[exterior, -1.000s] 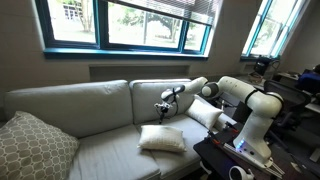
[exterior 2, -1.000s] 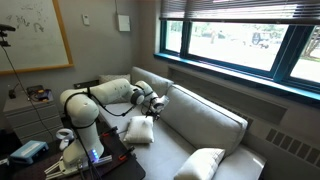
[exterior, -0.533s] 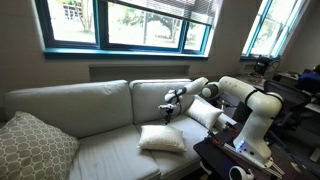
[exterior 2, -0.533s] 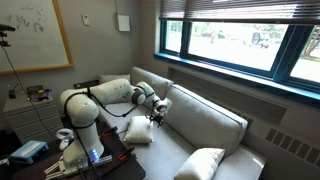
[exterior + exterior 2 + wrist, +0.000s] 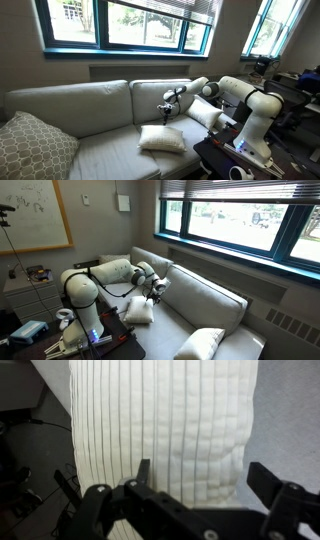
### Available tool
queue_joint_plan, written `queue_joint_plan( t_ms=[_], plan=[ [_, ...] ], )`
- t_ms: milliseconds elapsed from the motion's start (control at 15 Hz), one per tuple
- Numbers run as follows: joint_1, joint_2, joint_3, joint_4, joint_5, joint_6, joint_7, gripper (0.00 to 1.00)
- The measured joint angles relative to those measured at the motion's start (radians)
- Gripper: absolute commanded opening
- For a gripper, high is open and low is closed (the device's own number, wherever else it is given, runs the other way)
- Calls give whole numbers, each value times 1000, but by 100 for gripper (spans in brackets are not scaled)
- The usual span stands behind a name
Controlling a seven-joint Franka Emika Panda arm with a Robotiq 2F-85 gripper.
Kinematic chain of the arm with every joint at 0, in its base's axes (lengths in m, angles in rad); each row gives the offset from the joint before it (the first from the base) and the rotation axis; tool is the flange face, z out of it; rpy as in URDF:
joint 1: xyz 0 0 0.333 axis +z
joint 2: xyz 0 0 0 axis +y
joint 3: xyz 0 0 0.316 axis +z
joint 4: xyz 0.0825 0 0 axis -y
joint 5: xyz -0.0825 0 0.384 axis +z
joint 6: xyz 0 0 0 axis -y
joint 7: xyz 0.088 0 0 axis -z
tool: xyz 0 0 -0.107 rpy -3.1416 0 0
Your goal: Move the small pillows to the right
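Note:
The flat pillow's back edge (image 5: 163,126) is too far below my open gripper, so I should come down onto the pillow and pinch its cloth (image 5: 165,133) before I move it.
Two small off-white pillows lie on the pale sofa. One small pillow (image 5: 160,138) (image 5: 137,310) rests flat on the right seat. The other small pillow (image 5: 203,110) leans at the sofa's right end, partly behind the arm. My gripper (image 5: 165,108) (image 5: 155,292) hangs just above the flat pillow, apart from it. In the wrist view the ribbed white pillow (image 5: 160,420) fills the space beyond the gripper (image 5: 205,478). The jaws stand open with nothing between them, one dark finger (image 5: 143,470) over the pillow and the other beside its edge.
A larger grey patterned pillow (image 5: 35,145) (image 5: 205,342) sits at the sofa's far end. The sofa backrest (image 5: 90,100) runs behind under the windows. The robot base and a dark table (image 5: 225,155) stand close against the sofa's right end.

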Motion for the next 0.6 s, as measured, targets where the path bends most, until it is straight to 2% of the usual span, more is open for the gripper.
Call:
queue_joint_plan(
  t_ms=[600],
  plan=[
    [45,-1,-17,25,-58,-139,-6,100]
  ],
)
